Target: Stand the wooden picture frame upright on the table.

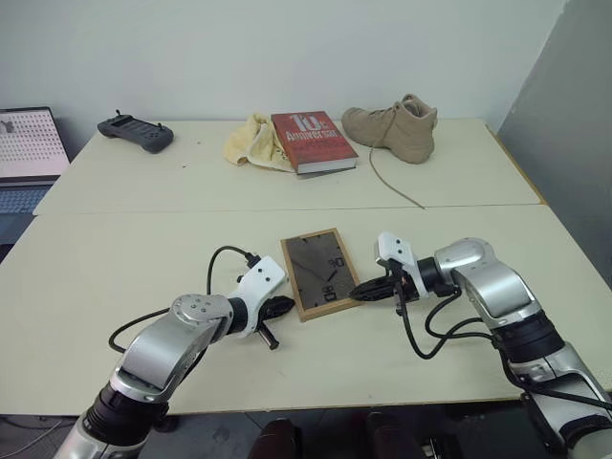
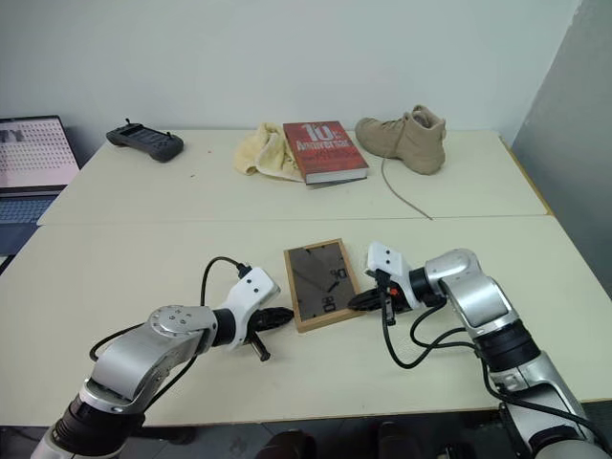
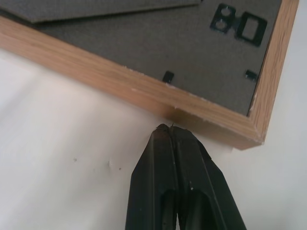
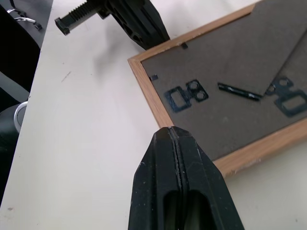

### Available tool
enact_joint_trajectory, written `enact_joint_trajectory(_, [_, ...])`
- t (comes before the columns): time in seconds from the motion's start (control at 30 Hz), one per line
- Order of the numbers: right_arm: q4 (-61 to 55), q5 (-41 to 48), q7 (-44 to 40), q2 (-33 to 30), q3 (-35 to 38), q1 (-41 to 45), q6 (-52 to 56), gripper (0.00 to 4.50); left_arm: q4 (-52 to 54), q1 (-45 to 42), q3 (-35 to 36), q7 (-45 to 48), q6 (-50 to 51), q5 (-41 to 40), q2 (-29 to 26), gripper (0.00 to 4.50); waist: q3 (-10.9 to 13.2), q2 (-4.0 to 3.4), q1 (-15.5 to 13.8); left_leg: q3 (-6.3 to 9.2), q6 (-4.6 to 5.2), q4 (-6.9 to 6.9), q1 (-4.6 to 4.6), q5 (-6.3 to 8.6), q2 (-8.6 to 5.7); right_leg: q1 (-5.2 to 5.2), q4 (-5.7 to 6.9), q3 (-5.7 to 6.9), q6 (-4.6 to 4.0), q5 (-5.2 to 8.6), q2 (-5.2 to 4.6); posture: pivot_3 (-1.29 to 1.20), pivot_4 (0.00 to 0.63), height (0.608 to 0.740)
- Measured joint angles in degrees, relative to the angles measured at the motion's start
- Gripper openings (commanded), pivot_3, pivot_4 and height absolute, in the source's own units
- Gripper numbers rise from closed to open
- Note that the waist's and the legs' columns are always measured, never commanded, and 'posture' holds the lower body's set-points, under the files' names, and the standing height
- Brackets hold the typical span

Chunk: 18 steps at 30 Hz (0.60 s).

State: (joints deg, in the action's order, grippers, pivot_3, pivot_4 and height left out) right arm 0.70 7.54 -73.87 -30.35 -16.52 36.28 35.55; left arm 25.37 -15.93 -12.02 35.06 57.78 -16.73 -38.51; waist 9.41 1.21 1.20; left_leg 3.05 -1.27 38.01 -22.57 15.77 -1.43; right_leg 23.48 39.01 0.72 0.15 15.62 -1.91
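Observation:
My left gripper's closed fingers are only bumping against the flat wooden picture frame's edge (image 3: 165, 111). Next, my left gripper moves back, turns, opens and grips that edge's thickness (image 1: 295, 294).
The wooden picture frame (image 1: 316, 271) lies flat on the table (image 1: 143, 258), face down, with its dark back and folded easel stand up. My left gripper (image 1: 287, 307) is shut, and its tips (image 3: 169, 129) rest against the frame's light-wood edge near a front corner. My right gripper (image 1: 360, 290) is also shut. It comes in from the other side, and its tips (image 4: 171, 130) meet the frame's (image 4: 230, 96) edge at the opposite front corner. Neither gripper holds anything. The frame's front is hidden against the table.
Along the back of the table are a black controller (image 1: 136, 132), a yellow cloth (image 1: 251, 142), a red book (image 1: 314, 141) and a tan boot (image 1: 394, 126) with a trailing lace (image 1: 394, 184). A laptop (image 1: 29, 148) stands at the far left.

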Motion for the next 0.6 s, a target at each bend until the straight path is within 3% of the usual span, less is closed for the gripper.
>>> enact_joint_trajectory(0.2, [11.48, -5.35, 16.65, 3.08, 3.75, 4.33, -6.87, 0.00, -6.90, -0.54, 3.58, -0.94, -5.18, 1.58, -1.82, 0.05, 0.00, 0.00, 0.30, -0.01, -0.01, -0.06, 0.12, -0.01, 0.03, -0.04, 0.02, -0.01, -0.01, 0.01, 0.06, 0.00, 0.150, 0.740])
enact_joint_trajectory(0.3, [16.90, -7.38, 20.58, 7.32, 2.43, 4.67, -10.69, 0.00, -13.29, -3.56, 4.04, -3.22, -8.77, 3.57, 1.41, 0.05, -0.01, -0.01, 0.31, -0.05, -0.01, -0.03, 0.13, -0.01, 0.03, -0.09, 0.01, -0.03, -0.01, 0.00, 0.06, 0.00, 0.150, 0.740])
enact_joint_trajectory(0.43, [20.58, -8.04, 21.80, 11.66, -0.14, 4.62, -12.40, 0.00, -14.88, -5.04, 3.42, -4.79, -9.88, 4.37, 5.61, 0.05, 0.00, 0.00, 0.28, -0.08, -0.06, 0.03, 0.02, -0.03, 0.03, -0.04, 0.00, -0.05, 0.00, 0.00, 0.05, 0.00, 0.150, 0.740])
enact_joint_trajectory(0.6, [19.29, -6.43, 19.63, 11.11, 0.03, 4.40, -11.28, 0.00, -10.24, -2.57, 3.17, -3.70, -7.90, 4.41, 3.76, 0.05, 0.00, -0.01, 0.37, -0.07, -0.03, 0.01, 0.04, -0.01, 0.02, -0.01, 0.00, -0.07, -0.01, 0.00, 0.03, 0.00, 0.150, 0.740])
